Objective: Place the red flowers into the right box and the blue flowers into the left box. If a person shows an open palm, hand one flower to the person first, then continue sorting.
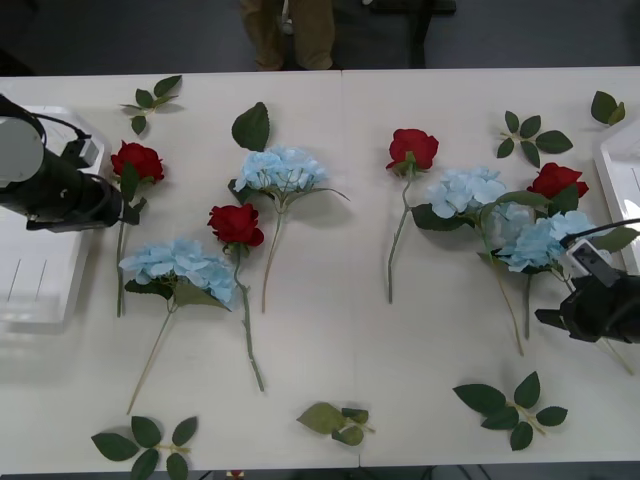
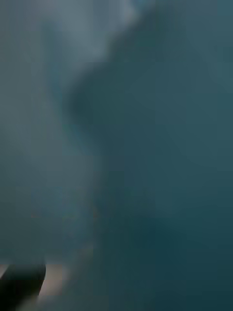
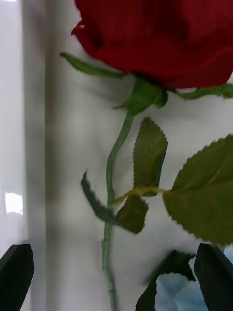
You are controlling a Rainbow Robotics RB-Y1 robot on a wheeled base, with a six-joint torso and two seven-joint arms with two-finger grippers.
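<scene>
The raised blue flower (image 1: 545,240) has the red rose's stem running straight beneath it, so the flower will come loose and the rose will stay behind when I lift.
Several red flowers lie on the white table: roses at far left (image 1: 137,160), left of centre (image 1: 236,224), centre (image 1: 412,148) and right (image 1: 556,180). Blue flowers lie among them (image 1: 282,170) (image 1: 180,268) (image 1: 467,190) (image 1: 540,242). My left gripper (image 1: 130,212) is open, low over the far-left rose (image 3: 160,39), with its stem (image 3: 109,204) between the black fingers (image 3: 17,272). My right gripper (image 1: 552,320) hangs open over the stems of the right-hand blue flowers; pale-blue blur (image 2: 121,146) covers its wrist view except one fingertip (image 2: 22,284). The left box (image 1: 40,315) lies under my left arm. The right box (image 1: 622,170) is cut by the right edge.
Loose green leaf sprigs lie scattered around the table (image 1: 150,98) (image 1: 252,127) (image 1: 530,135) (image 1: 510,405) (image 1: 335,420) (image 1: 145,445). A person's legs (image 1: 290,30) stand beyond the far edge. The left box's rim (image 3: 12,146) runs close beside the rose stem.
</scene>
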